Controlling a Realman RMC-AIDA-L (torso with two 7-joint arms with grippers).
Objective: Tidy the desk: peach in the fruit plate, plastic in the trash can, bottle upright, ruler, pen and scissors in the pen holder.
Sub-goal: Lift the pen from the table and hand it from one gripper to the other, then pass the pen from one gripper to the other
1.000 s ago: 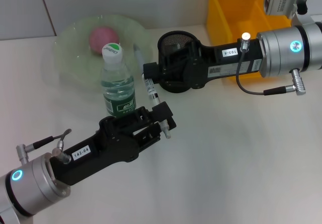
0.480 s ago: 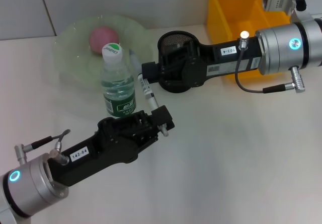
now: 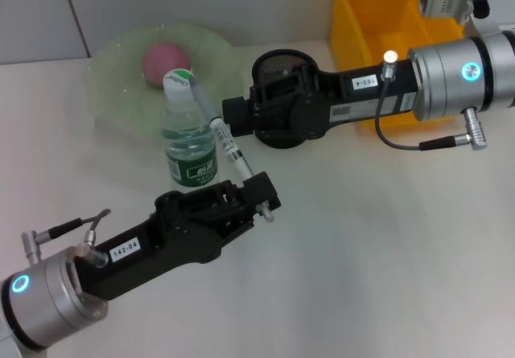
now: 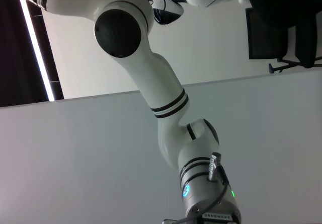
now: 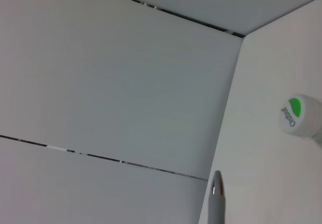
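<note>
Next, my left gripper turns the pen upright in front of the pen holder so my right gripper can take it, because the pen slants toward the bottle's cap.
My right gripper point(image 3: 228, 119) reaches in from the right, its fingertips just short of a white pen point(image 3: 233, 152), held slanted beside the bottle. The pen's tip also shows in the right wrist view point(image 5: 216, 196). My left gripper point(image 3: 259, 195) sits at the pen's lower end, closed on it. A clear bottle point(image 3: 190, 137) with a white and green cap point(image 5: 297, 114) stands upright. The pink peach point(image 3: 165, 58) lies in the pale green plate point(image 3: 113, 92). The black mesh pen holder point(image 3: 278, 64) stands behind my right gripper. No ruler, scissors or plastic shows.
A yellow bin point(image 3: 362, 20) stands at the back right, behind my right arm. The pale desk point(image 3: 386, 253) spreads to the front right. The left wrist view shows the robot's arm point(image 4: 166, 128) against a wall, and a black chair.
My right gripper has moved a little left beside the pen, whose upper end has swung toward the bottle cap. My left gripper has moved slightly to the front and closed on the pen.
</note>
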